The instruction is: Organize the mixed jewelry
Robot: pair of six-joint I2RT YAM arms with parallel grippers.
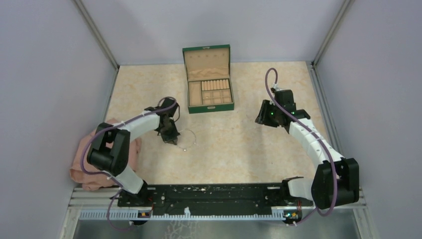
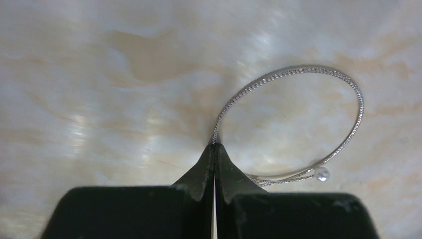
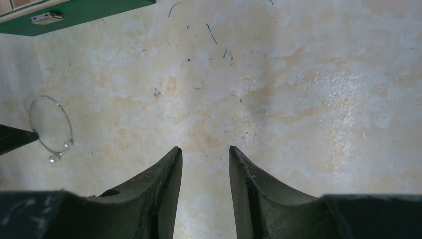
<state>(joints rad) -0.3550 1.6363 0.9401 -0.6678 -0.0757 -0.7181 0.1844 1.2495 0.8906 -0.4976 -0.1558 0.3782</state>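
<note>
The flat wire loop point(image 1: 194, 136) is pinched in my left gripper with clear table ahead, so I should keep sliding it until it lies centred before the green box point(image 1: 212, 142).
One piece of the mixed jewelry shows: a thin silvery wire loop point(image 2: 298, 69) with a small pearl bead point(image 2: 322, 174) at each end, lying flat on the beige table. My left gripper point(image 2: 215, 145) is shut, its tips pinched on the loop's left side. From above, the left gripper point(image 1: 171, 138) sits at the loop's point(image 1: 194, 137) left edge, in front of the green box point(image 1: 209, 102). My right gripper point(image 3: 205, 149) hovers open over bare table, nothing between its fingers. In its view the loop point(image 3: 70, 130) lies far left.
The green box with beige compartments stands open at the table's back middle; its corner point(image 3: 89, 15) shows in the right wrist view. A pink cloth point(image 1: 84, 167) lies bunched at the left edge beside the left arm. Grey walls enclose the table on three sides.
</note>
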